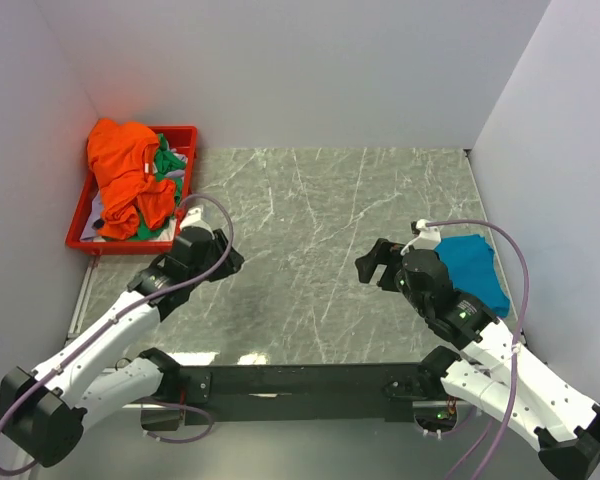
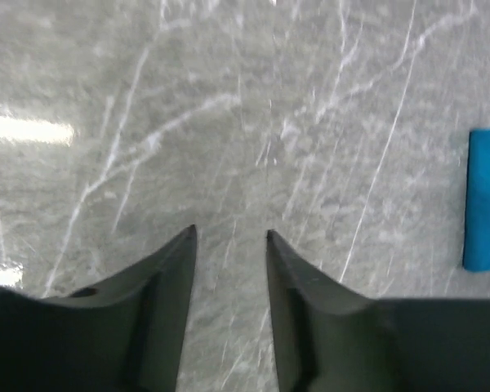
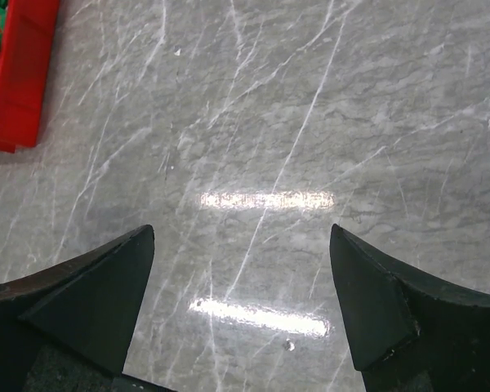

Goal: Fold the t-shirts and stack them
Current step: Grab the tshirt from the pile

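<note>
The orange t-shirt [image 1: 133, 180] is lying on the green t-shirt, so the robot's left gripper should go on moving toward the red tray until its fingers pinch orange cloth [image 1: 107, 150].
The orange t-shirt [image 1: 125, 170] lies crumpled on top of the pile in the red tray [image 1: 185, 135] at the far left. The green t-shirt [image 1: 168, 165] shows beneath it, with bits of pale cloth [image 1: 99, 210] at the edges. The teal blue t-shirt [image 1: 475, 268] lies folded on the table at the right and also shows in the left wrist view [image 2: 486, 200]. My left gripper [image 1: 228, 262] [image 2: 229, 235] is open a little and empty, just off the tray's near right corner. My right gripper [image 1: 370, 268] [image 3: 242, 229] is wide open and empty, left of the teal shirt.
The marble tabletop [image 1: 310, 220] is walled in white at the back and both sides. The red tray's edge shows at the top left of the right wrist view [image 3: 20, 73]. A black rail [image 1: 300, 380] holds both arm bases at the near edge.
</note>
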`<state>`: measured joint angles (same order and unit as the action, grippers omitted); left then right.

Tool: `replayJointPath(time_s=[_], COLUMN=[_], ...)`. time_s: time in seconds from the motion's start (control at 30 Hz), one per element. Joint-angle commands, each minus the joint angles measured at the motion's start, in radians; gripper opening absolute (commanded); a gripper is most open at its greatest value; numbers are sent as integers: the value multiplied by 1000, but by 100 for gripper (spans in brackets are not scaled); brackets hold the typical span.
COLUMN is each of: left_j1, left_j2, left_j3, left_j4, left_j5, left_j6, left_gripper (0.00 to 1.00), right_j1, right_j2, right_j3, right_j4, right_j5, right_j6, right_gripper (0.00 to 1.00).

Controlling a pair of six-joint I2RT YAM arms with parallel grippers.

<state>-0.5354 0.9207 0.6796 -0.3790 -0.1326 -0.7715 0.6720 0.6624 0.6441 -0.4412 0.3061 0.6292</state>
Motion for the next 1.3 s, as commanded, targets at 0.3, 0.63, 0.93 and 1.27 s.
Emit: replayJointPath(time_s=[0.3, 0.63, 0.93, 1.27], left_j1=[188, 645, 838, 896], left_j2=[101, 407, 633, 829], left_j3=[248, 445, 603, 754], left_j4=[-50, -40, -29, -64], left_j5=[-111, -29, -74, -110], left_j6=[23, 15, 12, 14], left_gripper=[64, 65, 67, 69], right_j1=[6, 6, 8, 8], right_j2=[3, 51, 57, 88], right_j3=[-12, -11, -18, -24], right_j4=[15, 18, 36, 50], right_j5=[-59, -102, -145, -202], right_j6=[-39, -51, -63, -75], right_gripper=[94, 94, 94, 93])
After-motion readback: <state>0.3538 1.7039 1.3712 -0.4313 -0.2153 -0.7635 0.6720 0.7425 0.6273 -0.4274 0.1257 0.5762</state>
